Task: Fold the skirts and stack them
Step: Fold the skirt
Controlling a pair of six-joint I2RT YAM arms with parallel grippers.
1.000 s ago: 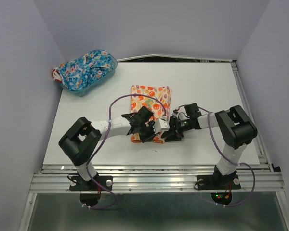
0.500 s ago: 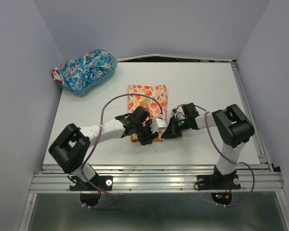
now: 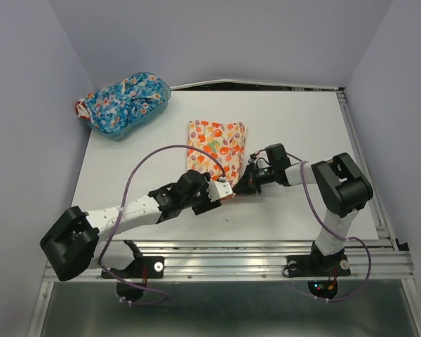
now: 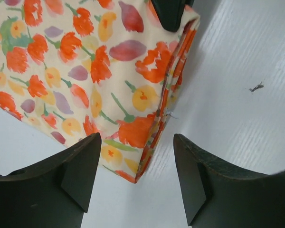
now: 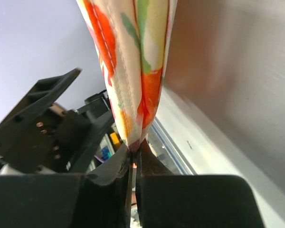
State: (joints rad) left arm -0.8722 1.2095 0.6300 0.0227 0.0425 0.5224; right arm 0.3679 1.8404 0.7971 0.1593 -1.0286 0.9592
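Observation:
Both my grippers sit at the skirt's near end (image 3: 229, 196), so my left gripper should take the skirt's near corner (image 4: 153, 127) and free my right gripper for the skirt's far end.
The cream-yellow skirt (image 3: 215, 146) with orange-red flowers lies folded mid-table. My right gripper (image 3: 246, 182) is shut on its near right edge; the right wrist view shows the fabric (image 5: 133, 61) pinched between the closed fingertips of that gripper (image 5: 134, 153). My left gripper (image 3: 222, 191) sits just off the near corner, open and holding nothing. In the left wrist view the skirt's corner (image 4: 92, 80) lies ahead of that gripper (image 4: 135, 183), between its spread fingers (image 4: 80, 173). The blue floral skirt (image 3: 121, 102) is bunched in the basket at the far left.
The translucent blue plastic basket (image 3: 161, 102) stands at the table's far left corner. A metal rail (image 3: 224, 247) runs along the near edge, and grey walls close in both sides. The left arm's purple cable (image 3: 154, 156) arcs over the table beside the skirt.
My left gripper opened, let go of the cream-yellow skirt and drew back toward the near left. My right gripper closed on the skirt's near right edge.

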